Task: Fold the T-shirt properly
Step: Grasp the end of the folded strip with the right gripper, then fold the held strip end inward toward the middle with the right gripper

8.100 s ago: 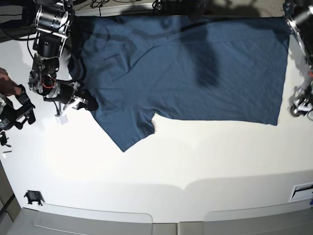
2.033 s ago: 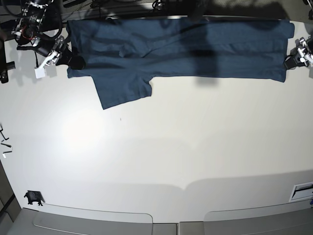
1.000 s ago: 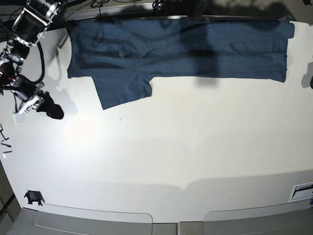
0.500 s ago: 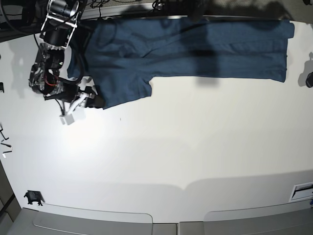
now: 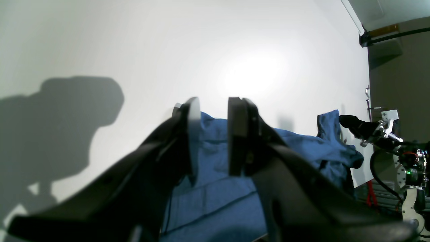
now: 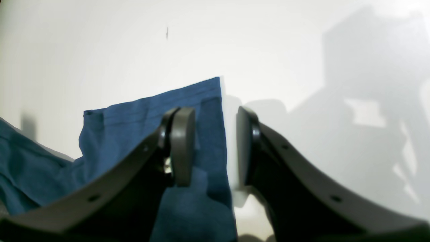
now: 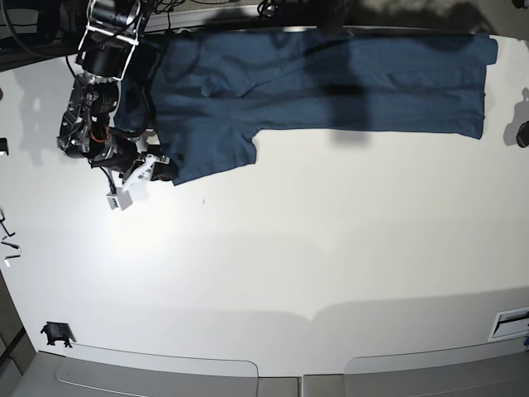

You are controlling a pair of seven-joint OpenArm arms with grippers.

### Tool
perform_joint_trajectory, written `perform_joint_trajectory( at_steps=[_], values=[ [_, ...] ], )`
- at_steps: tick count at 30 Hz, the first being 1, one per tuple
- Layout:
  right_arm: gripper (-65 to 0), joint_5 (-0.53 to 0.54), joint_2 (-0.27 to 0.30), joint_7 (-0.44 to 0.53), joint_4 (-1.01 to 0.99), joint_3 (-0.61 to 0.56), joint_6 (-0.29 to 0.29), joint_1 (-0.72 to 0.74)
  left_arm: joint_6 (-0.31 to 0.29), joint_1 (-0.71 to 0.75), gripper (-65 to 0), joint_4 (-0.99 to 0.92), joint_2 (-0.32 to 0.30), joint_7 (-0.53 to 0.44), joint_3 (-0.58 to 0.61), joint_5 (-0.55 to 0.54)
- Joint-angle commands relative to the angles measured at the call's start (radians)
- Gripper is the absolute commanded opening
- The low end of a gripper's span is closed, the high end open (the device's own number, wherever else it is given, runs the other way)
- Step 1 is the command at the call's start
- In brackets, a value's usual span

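The sleeve [image 7: 211,152] runs at a slant past the shirt's front edge [image 7: 263,130], so it will lie flat when I fold it back but leave a tip sticking out.
The navy T-shirt [image 7: 331,83] lies folded lengthwise along the table's far edge, with one sleeve [image 7: 211,153] sticking out toward the front. My right gripper [image 7: 161,169] is at the sleeve's lower left corner. In the right wrist view the right gripper [image 6: 215,144] is open, with its jaws on either side of the sleeve's edge [image 6: 141,111]. My left gripper [image 7: 522,132] is at the table's right edge, just off the shirt's hem corner. In the left wrist view the left gripper [image 5: 210,134] is open and empty, with the shirt [image 5: 295,148] beyond it.
A small black clip [image 7: 54,333] sits at the front left of the white table [image 7: 289,265]. Small metal parts [image 7: 7,244] lie at the left edge. A white slot [image 7: 508,322] is at the front right. Cables hang behind the far edge.
My right gripper came from the table's left side to the sleeve's lower left corner and is now up against it. The shirt and my left gripper have hardly moved.
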Motion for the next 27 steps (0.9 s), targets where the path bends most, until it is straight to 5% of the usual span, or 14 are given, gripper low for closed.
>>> perform_joint_trajectory(
  at_steps=[1, 11, 13, 16, 18, 24, 27],
  values=[
    [-44.9, 0.011, 0.012, 0.019, 0.016, 0.004, 0.006, 0.018, -0.008, -0.005, -52.3, 0.014, -0.031, -0.019, -0.01, -0.028],
    [-45.7, 0.011, -0.046, -0.009, 0.016, 0.004, 0.006, 0.017, -0.008, -0.005, -52.3, 0.014, -0.031, -0.022, -0.01, -0.028],
    [-49.4, 0.011, -0.053, -0.012, 0.016, 0.004, 0.006, 0.017, -0.008, -0.005, -52.3, 0.014, -0.031, -0.022, -0.01, -0.028],
    [-63.5, 0.011, -0.054, -0.033, 0.016, 0.004, 0.006, 0.018, -0.008, -0.005, -52.3, 0.014, -0.031, -0.022, -0.01, -0.028],
    [-65.0, 0.016, -0.054, -0.06, 0.016, 0.004, 0.006, 0.018, -0.008, -0.005, -52.3, 0.014, -0.031, -0.022, -0.01, -0.028],
    [-65.0, 0.329, -0.054, -0.264, 0.017, 0.004, 0.006, 0.018, -0.008, -0.005, -52.3, 0.014, -0.031, -0.022, -0.01, -0.028],
    [-65.0, 0.505, -0.054, -0.279, 0.017, 0.004, 0.006, 0.017, -0.008, -0.005, -52.3, 0.014, -0.031, -0.021, -0.01, -0.028]
  ],
)
